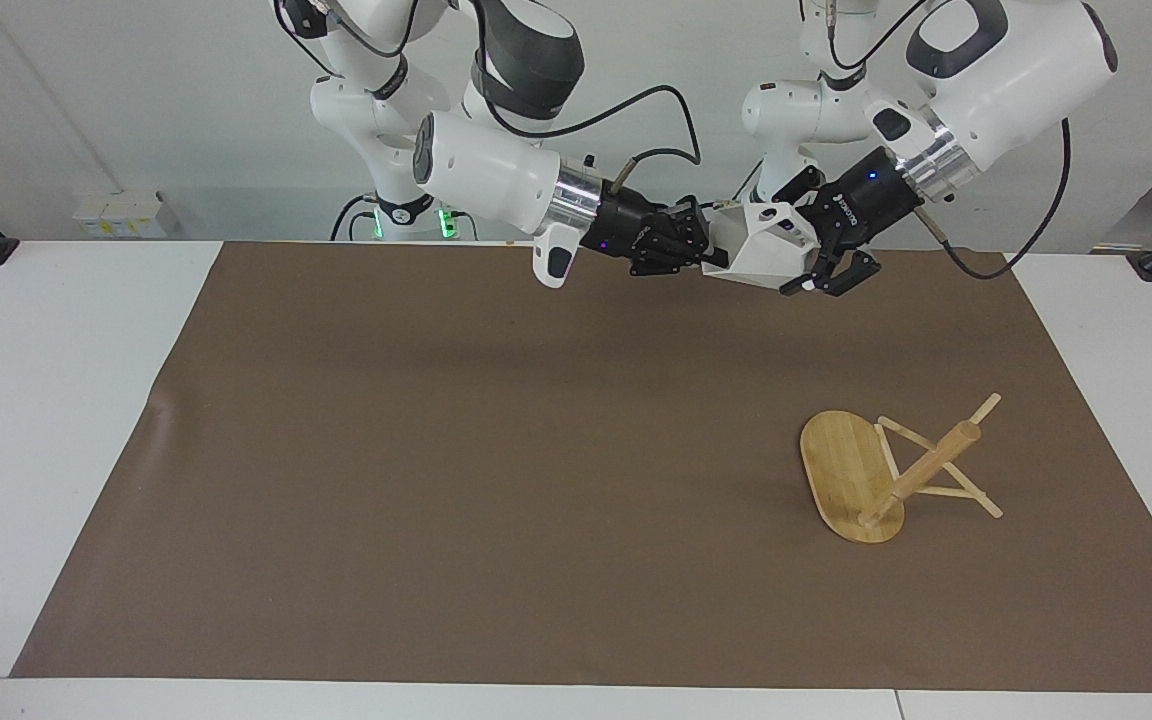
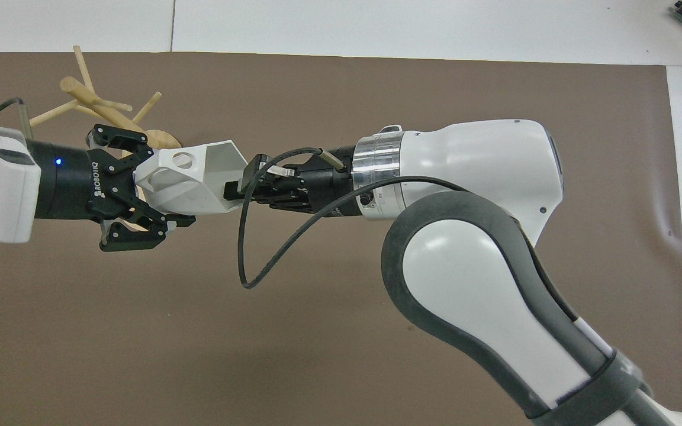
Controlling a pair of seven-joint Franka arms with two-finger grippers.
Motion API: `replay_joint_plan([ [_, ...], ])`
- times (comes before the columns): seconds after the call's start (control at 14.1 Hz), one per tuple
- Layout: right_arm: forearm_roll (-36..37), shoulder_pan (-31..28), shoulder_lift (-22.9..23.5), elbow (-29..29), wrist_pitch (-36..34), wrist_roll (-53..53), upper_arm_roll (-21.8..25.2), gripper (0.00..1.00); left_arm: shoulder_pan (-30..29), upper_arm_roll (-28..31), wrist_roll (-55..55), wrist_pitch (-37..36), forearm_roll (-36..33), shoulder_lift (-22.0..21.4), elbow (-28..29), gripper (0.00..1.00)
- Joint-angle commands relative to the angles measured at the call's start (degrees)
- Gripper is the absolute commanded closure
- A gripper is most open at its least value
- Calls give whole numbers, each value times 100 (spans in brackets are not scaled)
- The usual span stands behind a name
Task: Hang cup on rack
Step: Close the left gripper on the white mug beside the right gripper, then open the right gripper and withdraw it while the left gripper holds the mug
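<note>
The robot's two grippers are both holding the cup, so the right gripper needs to open and move away from the cup's rim (image 2: 237,170) before the left gripper takes the cup to the rack (image 1: 914,474).
The white faceted cup (image 1: 761,250) (image 2: 187,183) hangs in the air over the middle part of the mat, lying sideways between both hands. My right gripper (image 1: 711,250) (image 2: 231,192) is shut on its rim wall at the open end. At the bottom end, where the handle is, my left gripper (image 1: 804,245) (image 2: 160,189) has its fingers closed against the cup. The bamboo rack (image 1: 921,475) (image 2: 92,103) stands upright on the mat toward the left arm's end, with its oval base (image 1: 841,470) flat on the mat and its pegs sticking up.
A brown mat (image 1: 436,450) covers most of the white table (image 1: 46,400). Both arms reach in at about the same height, and the right arm's cable (image 2: 246,260) loops below its wrist.
</note>
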State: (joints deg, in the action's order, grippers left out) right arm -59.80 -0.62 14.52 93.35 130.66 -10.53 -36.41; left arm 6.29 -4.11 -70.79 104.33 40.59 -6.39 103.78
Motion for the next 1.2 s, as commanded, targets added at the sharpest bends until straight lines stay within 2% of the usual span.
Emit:
replay_joint_plan([
  [0.0, -40, -44, -19, 51, -14, -2, -68, 100, 30, 42, 127, 175, 125, -117, 125, 100],
  [0.07, 47, -44, -19, 51, -14, 7, -77, 90, 30, 42, 136, 184, 125, -117, 125, 100],
  [0.14, 74, -44, -19, 60, -14, 8, -77, 67, 22, 42, 127, 184, 125, -117, 134, 100],
  [0.21, 83, -35, -19, 60, -5, 25, -77, 13, 39, 42, 127, 201, 125, -117, 134, 100],
  [0.28, 92, -35, -19, 51, -5, 43, -68, 0, 39, 42, 127, 228, 125, -117, 134, 100],
  [0.57, 92, -35, -19, 60, 4, 43, -77, 0, 57, 51, 109, 306, 81, -125, 177, 100],
  [0.78, 92, -35, -19, 60, 4, 34, -68, 0, 65, 42, 118, 622, 55, -178, 379, 100],
  [1.13, 135, -52, -46, 183, 92, 25, -7, 0, 100, 33, 188, 1553, 37, -494, 1160, 100],
])
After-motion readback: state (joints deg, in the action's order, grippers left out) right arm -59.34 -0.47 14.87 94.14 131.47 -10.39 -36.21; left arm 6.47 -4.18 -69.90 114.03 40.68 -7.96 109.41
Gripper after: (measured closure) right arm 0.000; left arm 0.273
